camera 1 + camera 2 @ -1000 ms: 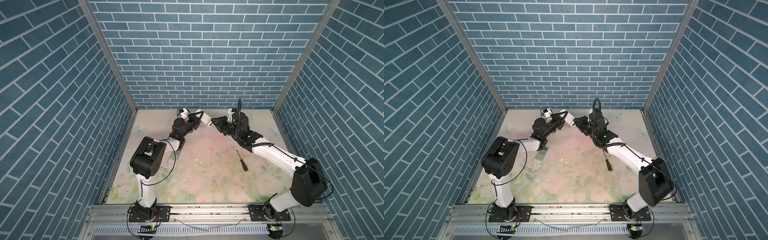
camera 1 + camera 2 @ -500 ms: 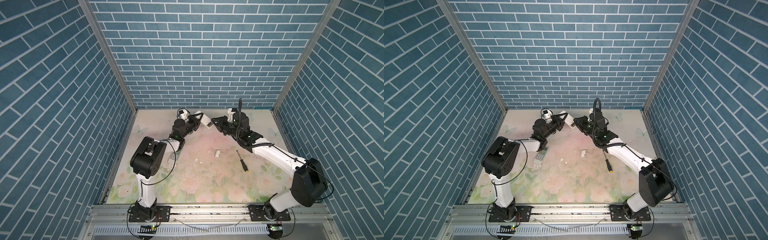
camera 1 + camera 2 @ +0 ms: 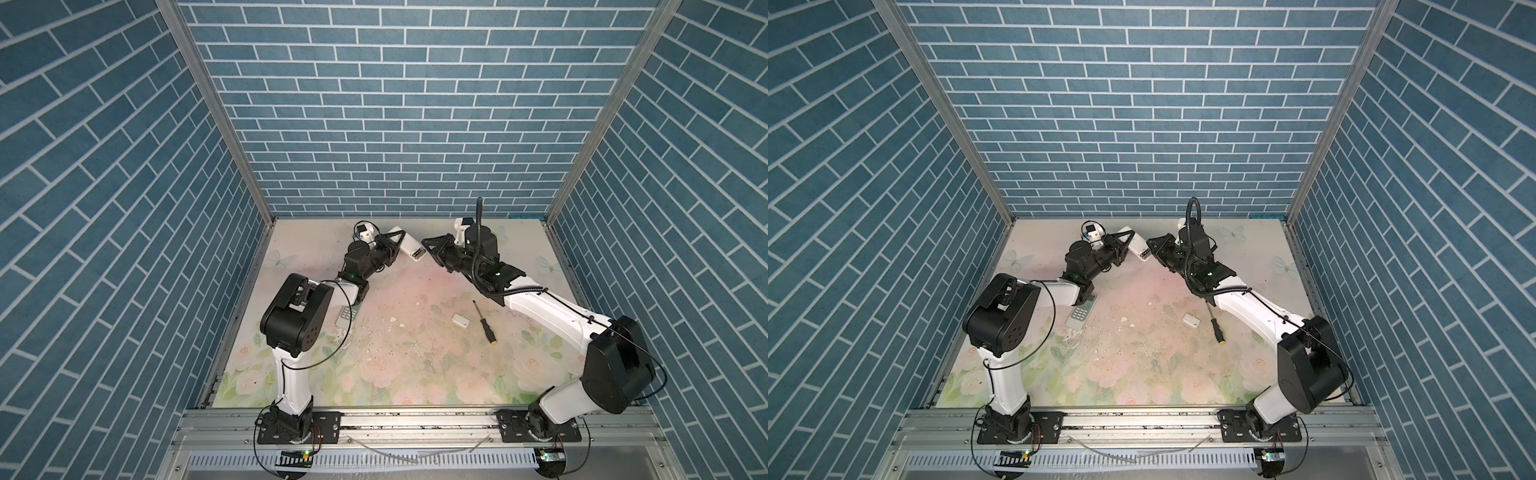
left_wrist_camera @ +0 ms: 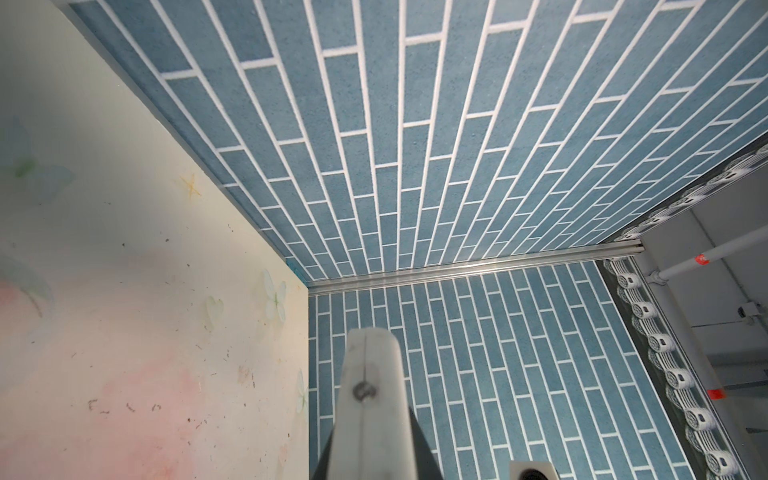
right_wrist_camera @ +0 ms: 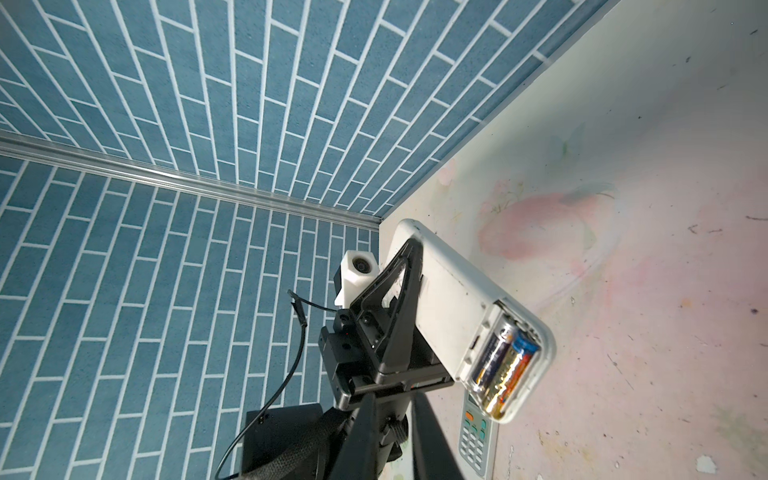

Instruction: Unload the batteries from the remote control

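Observation:
The remote's battery bay [image 3: 417, 254] faces up, clear of the fingers. My left gripper keeps lowering the white remote until it lies flat on the free tabletop [image 3: 411, 336].
A white remote control [image 3: 410, 246] [image 3: 1136, 247] hangs tilted above the back of the table, and my left gripper [image 3: 398, 241] [image 3: 1124, 241] is shut on its body. The left wrist view shows its narrow edge [image 4: 372, 395] between the dark fingers [image 4: 428, 457]. The battery bay is uncovered in the right wrist view, with two shiny gold-and-blue batteries [image 5: 505, 365] side by side inside. My right gripper [image 3: 428, 249] [image 3: 1152, 247] [image 5: 395, 401] is nearly shut and holds nothing, a short gap from the remote's open end.
A small white cover plate [image 3: 460, 320] [image 3: 1191, 320] lies on the floral table beside a black-and-yellow screwdriver [image 3: 484, 320] [image 3: 1216, 326]. A second, grey keypad remote [image 3: 347, 318] [image 3: 1081, 311] [image 5: 476, 432] lies under the left forearm. Blue brick walls enclose three sides.
The white cover plate, absent from the table a second ago, has dropped onto it and ended up beside the screwdriver. Both arms have barely moved.

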You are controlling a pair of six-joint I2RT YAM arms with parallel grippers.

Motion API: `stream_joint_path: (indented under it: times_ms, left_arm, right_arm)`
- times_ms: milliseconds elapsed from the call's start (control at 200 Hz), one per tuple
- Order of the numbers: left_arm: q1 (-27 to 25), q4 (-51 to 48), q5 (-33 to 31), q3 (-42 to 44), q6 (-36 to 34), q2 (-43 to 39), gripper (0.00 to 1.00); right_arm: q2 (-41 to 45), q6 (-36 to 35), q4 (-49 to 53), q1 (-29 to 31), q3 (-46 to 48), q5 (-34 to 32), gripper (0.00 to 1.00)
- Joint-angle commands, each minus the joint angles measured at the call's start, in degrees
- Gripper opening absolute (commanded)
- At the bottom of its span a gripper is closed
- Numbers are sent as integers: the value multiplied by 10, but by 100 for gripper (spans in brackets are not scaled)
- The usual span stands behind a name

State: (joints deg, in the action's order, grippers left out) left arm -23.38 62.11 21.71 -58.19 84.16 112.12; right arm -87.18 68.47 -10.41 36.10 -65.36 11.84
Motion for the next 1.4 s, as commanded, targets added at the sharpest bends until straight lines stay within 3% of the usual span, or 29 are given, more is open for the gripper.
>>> stream_joint_path:
  times_ms: [0, 465, 900, 1395]
  left_arm:
    - [4, 6, 3, 7, -16, -12, 0]
    - [0, -4, 17, 44, -37, -15, 0]
    - [-35, -53, -16, 121, -120, -30, 0]
    - [-174, 66, -204, 259, -85, -9, 0]
  right_arm:
    - [18, -27, 16, 1, 17, 1, 18]
    - [34, -62, 51, -3, 30, -8, 19]
    - [117, -196, 177, -25, 81, -98, 22]
    - [159, -228, 168, -70, 143, -100, 23]
